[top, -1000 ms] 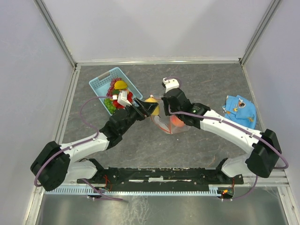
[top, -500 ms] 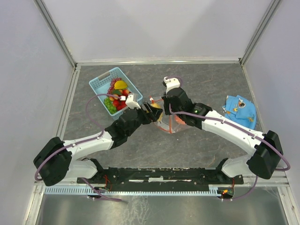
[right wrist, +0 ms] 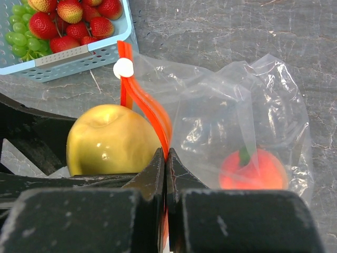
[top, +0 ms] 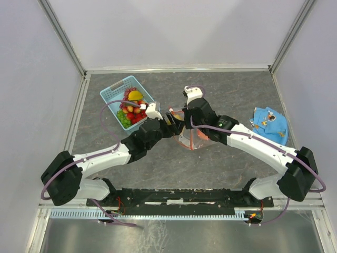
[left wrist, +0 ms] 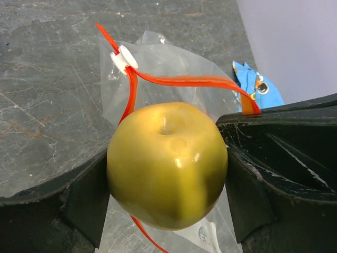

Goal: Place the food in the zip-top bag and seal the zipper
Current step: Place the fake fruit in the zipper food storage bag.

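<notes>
My right gripper is crowded by the yellow fruit (right wrist: 113, 139) at the bag's zipper, so my left gripper should move back and lower the fruit toward the bag's opening (left wrist: 176, 94).
My left gripper (top: 174, 119) (left wrist: 167, 182) is shut on a yellow toy fruit (left wrist: 167, 163), held just above the open mouth of the clear zip-top bag (left wrist: 174, 66). The fruit also shows in the right wrist view (right wrist: 113, 139). My right gripper (top: 185, 122) (right wrist: 166, 155) is shut on the red-orange zipper strip (right wrist: 150, 108), holding the bag's mouth up. The strip's white slider (right wrist: 124, 67) sits at its far end. An orange peach (right wrist: 253, 168) lies inside the bag (right wrist: 237, 116). In the top view the bag (top: 196, 138) lies under both grippers.
The light blue basket (top: 111, 93) at back left holds strawberries (right wrist: 68, 10), green grapes (right wrist: 18, 37) and a yellow fruit (top: 135, 95). A blue cloth-like object (top: 269, 122) lies at the right. Metal rails and grey walls bound the table.
My left gripper has moved slightly right and down with the yellow fruit, at the bag's mouth. My right gripper has stayed on the zipper strip.
</notes>
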Tool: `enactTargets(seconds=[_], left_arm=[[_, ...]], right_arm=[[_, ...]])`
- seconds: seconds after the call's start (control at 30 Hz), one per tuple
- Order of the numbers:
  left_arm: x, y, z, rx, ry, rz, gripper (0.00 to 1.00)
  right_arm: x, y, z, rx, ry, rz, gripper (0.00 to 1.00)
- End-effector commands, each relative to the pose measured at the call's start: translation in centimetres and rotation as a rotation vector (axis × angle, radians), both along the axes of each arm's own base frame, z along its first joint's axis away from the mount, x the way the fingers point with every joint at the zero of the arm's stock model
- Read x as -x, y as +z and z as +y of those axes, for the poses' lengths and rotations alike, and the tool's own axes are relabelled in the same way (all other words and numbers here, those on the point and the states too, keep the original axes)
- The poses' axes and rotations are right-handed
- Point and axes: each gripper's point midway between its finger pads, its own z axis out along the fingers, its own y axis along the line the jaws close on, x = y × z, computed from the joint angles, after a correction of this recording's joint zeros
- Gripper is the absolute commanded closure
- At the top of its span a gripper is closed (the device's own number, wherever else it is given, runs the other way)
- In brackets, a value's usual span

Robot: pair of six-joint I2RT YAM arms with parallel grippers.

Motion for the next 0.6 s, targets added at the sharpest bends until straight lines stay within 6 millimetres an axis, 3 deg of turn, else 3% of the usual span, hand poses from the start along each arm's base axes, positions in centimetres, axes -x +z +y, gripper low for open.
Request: enactTargets(seconds=[0.0,0.23,0.37,0.57], left_arm=[[-0.7,1.0,-0.4,-0.056,0.024,-0.029,0.30],[-1.2,-2.1,2.9,-0.247,0.142,0.020,0.29],[-1.6,-1.6,4.3,-0.324,0.188,0.010,0.29],[-0.8,1.1,2.9,-0.267,0.097,-0.027,0.27]], right_arm=[[-0.5,4.5,0.9,-0.121,-0.003,-0.081,0.98],[-0.5,5.9,0.0,-0.130,-0.026,-0.125,0.98],[-0.5,5.3,0.4,-0.133,-0.012,-0.108,0.98],[-0.4,4.5,1.4,-0.151,0.008,-0.078,0.98]])
